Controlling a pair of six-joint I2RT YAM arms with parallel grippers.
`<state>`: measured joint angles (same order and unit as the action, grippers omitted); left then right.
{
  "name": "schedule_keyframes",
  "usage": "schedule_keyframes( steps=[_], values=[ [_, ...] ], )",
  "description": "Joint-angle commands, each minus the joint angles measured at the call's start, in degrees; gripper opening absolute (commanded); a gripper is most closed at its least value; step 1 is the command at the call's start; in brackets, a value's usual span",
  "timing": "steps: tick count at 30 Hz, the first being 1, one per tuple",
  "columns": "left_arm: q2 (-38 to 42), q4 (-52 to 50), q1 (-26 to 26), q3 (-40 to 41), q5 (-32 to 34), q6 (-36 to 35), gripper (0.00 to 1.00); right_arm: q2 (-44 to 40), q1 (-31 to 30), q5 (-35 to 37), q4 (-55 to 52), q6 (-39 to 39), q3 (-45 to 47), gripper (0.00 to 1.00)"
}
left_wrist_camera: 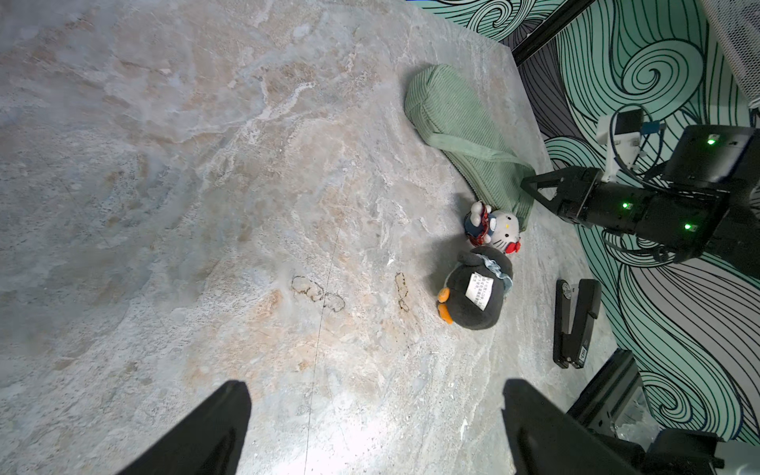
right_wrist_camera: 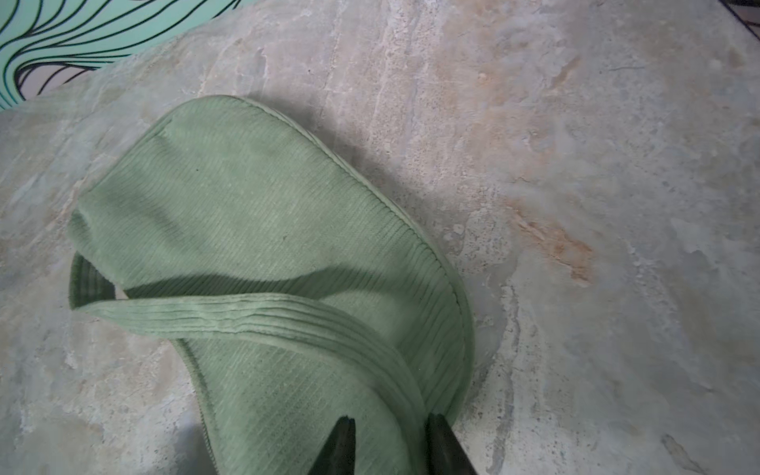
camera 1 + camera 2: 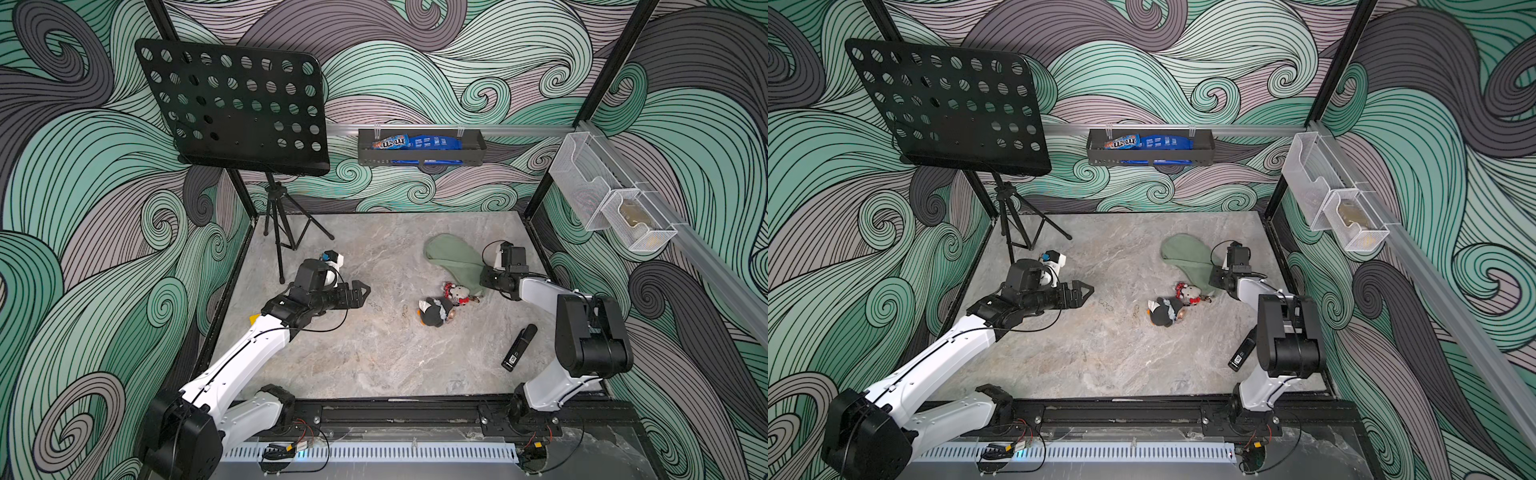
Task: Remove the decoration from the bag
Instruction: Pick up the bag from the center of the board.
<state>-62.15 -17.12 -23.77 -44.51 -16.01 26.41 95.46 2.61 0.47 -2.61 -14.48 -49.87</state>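
The white cat charm [image 3: 457, 294] is far away from my left gripper. Next, my right gripper brings the strap [image 2: 304, 315] over so that my left gripper can grab the charm's clasp.
The sage-green corduroy bag [image 3: 453, 259] [image 3: 1187, 257] [image 2: 267, 214] lies flat at the table's right back, its strap [image 2: 246, 316] draped across it. At the bag's near end lie two plush decorations: a small white cat charm [image 3: 457, 293] [image 1: 499, 228] touching the bag, and a black penguin [image 3: 434, 312] [image 1: 477, 292] just in front of it. My right gripper [image 2: 388, 423] [image 1: 528, 183] is low at that near end, its jaws closing on the strap and fabric. My left gripper [image 3: 365, 291] [image 1: 374, 386] hovers open and empty over bare table, well left of the plush toys.
A black stapler [image 3: 519, 347] [image 1: 573, 323] lies near the right arm's base. A music stand [image 3: 232, 112] on a tripod occupies the back left corner. A black wall tray [image 3: 365, 156] with snack packets and white mesh baskets [image 3: 615, 199] hang on the walls.
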Motion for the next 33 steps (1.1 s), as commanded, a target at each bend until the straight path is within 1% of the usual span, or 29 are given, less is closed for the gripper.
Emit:
schedule_keyframes(
  steps=[1,2,4,5,7,10,11,15,17,19,22,25,27,31,33],
  values=[
    [0.4,0.0,-0.2,-1.2,-0.3,-0.5,0.98,-0.6,0.1,-1.3,0.8,-0.9,-0.7,0.18],
    [0.5,-0.1,-0.2,-1.3,-0.1,-0.6,0.98,-0.9,0.3,-1.0,0.8,-1.0,-0.5,0.16],
    [0.8,-0.8,-0.2,-1.8,0.0,-0.9,0.98,-1.8,0.2,-1.0,0.2,-1.1,-0.6,0.02],
    [1.2,-1.3,-0.2,-2.2,0.3,-1.0,0.98,-2.8,0.1,-1.9,0.2,-1.1,-0.6,0.00],
    [2.2,-2.4,-0.2,-2.9,0.6,-1.5,0.98,-6.0,0.0,-4.9,0.8,-1.0,-0.4,0.00],
    [4.3,-2.9,-0.3,-3.8,0.5,-1.9,0.99,-12.5,-2.4,-8.5,1.3,-1.0,-0.6,0.00],
    [5.0,-2.9,-0.3,-4.3,-0.1,-2.1,0.98,-14.5,-3.2,-10.9,1.6,-0.9,-1.0,0.00],
    [8.3,-3.4,-1.0,-6.6,-2.5,-2.8,0.98,-21.6,-7.6,-19.7,2.3,-2.7,-4.1,0.00],
    [9.6,-3.5,-2.0,-7.9,-3.5,-3.2,0.98,-24.2,-10.5,-22.4,2.4,-3.9,-6.1,0.00],
    [11.1,-3.0,-3.2,-9.1,-4.4,-3.6,0.97,-26.6,-14.0,-23.3,3.4,-5.4,-7.5,0.00],
    [13.2,-1.0,-5.6,-10.1,-5.4,-4.3,0.92,-29.5,-18.7,-23.7,5.6,-8.5,-8.9,0.00],
    [14.8,1.6,-8.3,-10.1,-5.7,-5.7,0.88,-30.7,-22.9,-24.1,6.0,-10.6,-11.6,0.00],
    [15.4,4.5,-10.0,-9.2,-6.2,-6.7,0.84,-31.1,-25.4,-24.2,6.1,-12.3,-13.8,0.00],
    [15.7,7.9,-10.9,-8.1,-10.2,-9.6,0.82,-31.7,-29.2,-24.4,9.6,-16.3,-14.9,0.00],
    [15.4,9.4,-10.9,-6.9,-11.1,-11.9,0.82,-31.8,-31.4,-24.8,11.8,-18.4,-14.9,0.00]
  ],
)
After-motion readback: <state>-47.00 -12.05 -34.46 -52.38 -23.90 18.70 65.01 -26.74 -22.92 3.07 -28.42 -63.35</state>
